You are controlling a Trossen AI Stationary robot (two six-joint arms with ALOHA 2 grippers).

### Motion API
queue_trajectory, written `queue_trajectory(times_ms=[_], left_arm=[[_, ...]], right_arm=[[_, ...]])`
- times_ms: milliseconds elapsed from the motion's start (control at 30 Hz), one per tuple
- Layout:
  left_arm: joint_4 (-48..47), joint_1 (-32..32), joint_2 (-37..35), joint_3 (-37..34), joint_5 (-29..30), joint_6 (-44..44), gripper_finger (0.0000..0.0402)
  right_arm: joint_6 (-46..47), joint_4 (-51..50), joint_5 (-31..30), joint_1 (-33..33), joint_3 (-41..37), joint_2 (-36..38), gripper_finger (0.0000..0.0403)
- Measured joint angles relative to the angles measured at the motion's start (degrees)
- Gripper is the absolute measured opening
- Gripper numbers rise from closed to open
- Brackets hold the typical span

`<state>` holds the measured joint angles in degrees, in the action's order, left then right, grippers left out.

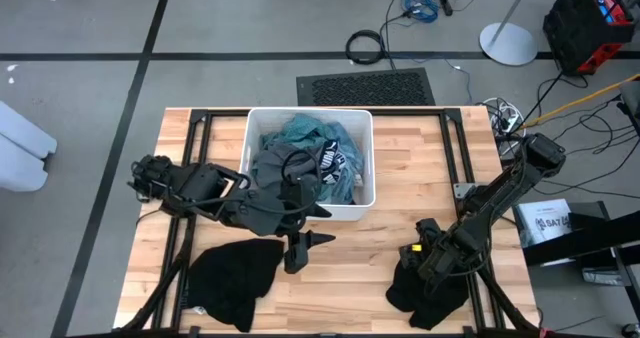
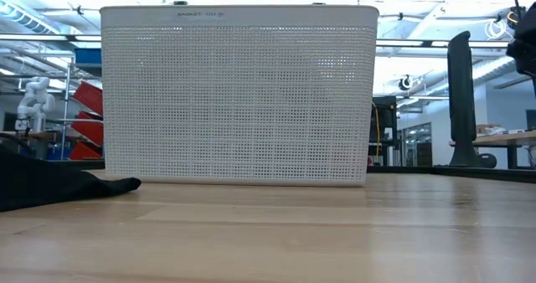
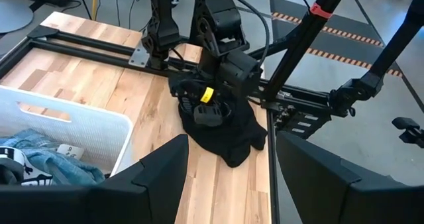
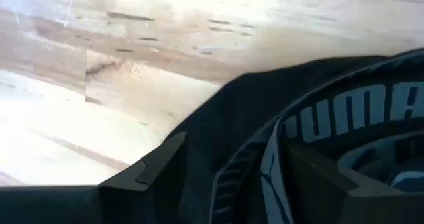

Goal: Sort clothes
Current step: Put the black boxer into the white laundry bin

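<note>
Only the edge of the lettered waistband [image 4: 354,110] lies between my right gripper's fingers, so the bunched black garment [image 1: 428,296] will hang loose and open from there when I close them and lift it.
A white bin [image 1: 364,196] at the table's far middle holds teal, blue and grey clothes [image 1: 310,153]. One black garment [image 1: 235,273] lies flat on the wood at the near left. Another black garment [image 1: 432,300] lies bunched at the near right, its lettered waistband [image 4: 344,118] showing. My right gripper [image 1: 418,253] points steeply down over it, open, with a fold of the cloth [image 4: 232,118] between its fingers. My left gripper [image 1: 308,250] hangs open above the table just in front of the bin, with nothing between its fingers. My right gripper comes at the near-right black garment [image 3: 238,138] from above, fingers pointing down and standing on either side of the waistband's edge. I cannot tell whether the fingers touch the cloth. The garment lies on the table.
Black frame rails [image 1: 190,178] run along the table's left and right sides. The bin's perforated wall [image 2: 239,99] fills the low view, with black cloth [image 2: 50,182] to its left. Bare wood [image 1: 350,278] lies between the two black garments.
</note>
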<state>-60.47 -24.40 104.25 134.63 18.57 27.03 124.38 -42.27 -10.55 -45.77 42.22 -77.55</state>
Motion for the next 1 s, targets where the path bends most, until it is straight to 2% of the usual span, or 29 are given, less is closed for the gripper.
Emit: queue_trajectory(times_ms=[333,433,567,733,867,1000], left_arm=[[-0.04,-0.80,-0.01,0.00,-0.22,-0.23,0.0237],[-0.04,-0.83,-0.02,0.00,-0.22,-0.31,0.0237],[-0.04,-0.83,-0.02,0.00,-0.22,-0.33,0.0237],[-0.04,-0.81,-0.04,0.00,-0.20,-0.37,0.0237],[-0.04,-0.81,-0.06,0.00,-0.20,-0.79,0.0237],[-0.03,-0.81,-0.07,0.00,-0.19,-0.82,0.0237]], right_arm=[[-0.63,-0.77,4.00,0.90,0.00,-5.21,0.0212],[-1.16,-0.56,5.40,0.73,0.00,-6.83,0.0200],[-3.77,0.33,6.07,0.67,0.00,-7.01,0.0142],[-8.61,0.91,6.21,0.67,0.00,-5.97,0.0020],[-10.12,1.21,6.40,0.67,0.00,-2.81,0.0009],[-12.68,1.96,4.94,0.67,0.69,4.00,0.0003]])
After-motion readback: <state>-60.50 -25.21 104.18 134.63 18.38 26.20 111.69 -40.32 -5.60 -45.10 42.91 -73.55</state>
